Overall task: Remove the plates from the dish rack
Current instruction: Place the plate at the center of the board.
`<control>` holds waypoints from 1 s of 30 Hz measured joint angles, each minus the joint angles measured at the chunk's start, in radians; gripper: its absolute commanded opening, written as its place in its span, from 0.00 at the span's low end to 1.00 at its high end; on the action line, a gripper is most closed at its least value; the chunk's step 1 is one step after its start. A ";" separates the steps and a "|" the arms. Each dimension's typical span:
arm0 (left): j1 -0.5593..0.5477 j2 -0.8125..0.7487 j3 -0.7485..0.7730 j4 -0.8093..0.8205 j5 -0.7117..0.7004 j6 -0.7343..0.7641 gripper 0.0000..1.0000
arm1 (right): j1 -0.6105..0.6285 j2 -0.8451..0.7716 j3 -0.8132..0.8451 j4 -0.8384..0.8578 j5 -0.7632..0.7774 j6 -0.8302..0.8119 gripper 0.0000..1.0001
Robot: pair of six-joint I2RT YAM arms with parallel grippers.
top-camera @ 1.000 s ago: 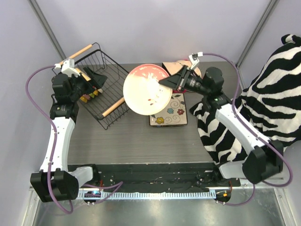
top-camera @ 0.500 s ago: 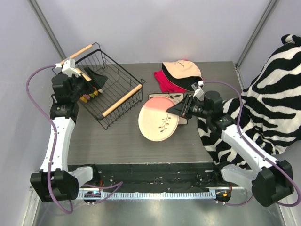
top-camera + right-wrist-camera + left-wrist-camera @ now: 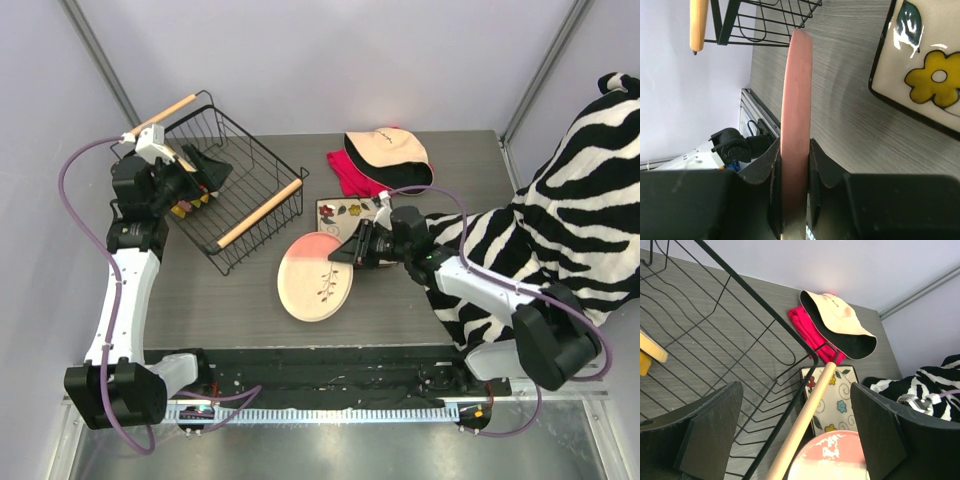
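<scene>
The robot's right gripper should keep lowering the plate onto the tabletop before the dish rack (image 3: 252,296) until the plate rests there, since that spot is clear and the round plate's painted side (image 3: 316,285) is up.
My right gripper (image 3: 347,256) (image 3: 792,170) is shut on the rim of a round pink-and-cream plate (image 3: 317,277) (image 3: 796,95). The plate hangs tilted, low over the table, just in front of the square flowered plate (image 3: 346,211) (image 3: 927,75). That square plate lies flat beside the black wire dish rack (image 3: 240,180) (image 3: 740,325). Coloured plates (image 3: 190,206) stand at the rack's left end. My left gripper (image 3: 210,165) (image 3: 800,440) hovers open over that end, nothing between its fingers (image 3: 710,435), looking across the wooden handle (image 3: 805,420).
A cream-and-black cap (image 3: 388,153) rests on a red cloth (image 3: 348,176) at the back of the table. A zebra-striped fabric (image 3: 570,210) covers the right side and lies under the right arm. The rack's second wooden handle (image 3: 165,112) sticks out at far left.
The right arm has carried the pink-and-cream plate down and toward the near left, from high over the square plate to low over the table. The left arm has stayed put.
</scene>
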 measured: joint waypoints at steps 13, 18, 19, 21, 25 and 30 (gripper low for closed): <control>-0.011 0.001 0.000 0.000 0.015 0.025 0.97 | 0.080 0.229 0.040 0.174 0.017 0.059 0.01; -0.014 0.001 0.000 0.000 0.016 0.026 0.97 | 0.103 0.285 0.066 0.229 0.017 0.072 0.01; -0.015 0.001 0.000 0.000 0.015 0.026 0.97 | 0.108 0.299 0.071 0.234 0.017 0.073 0.01; -0.016 0.001 0.000 0.000 0.016 0.026 0.97 | 0.115 0.329 0.081 0.246 0.019 0.073 0.01; -0.017 0.004 0.000 -0.001 0.016 0.027 0.97 | 0.128 0.382 0.091 0.256 0.026 0.077 0.01; -0.019 0.004 0.000 -0.002 0.016 0.028 0.97 | 0.145 0.424 0.101 0.290 0.023 0.095 0.01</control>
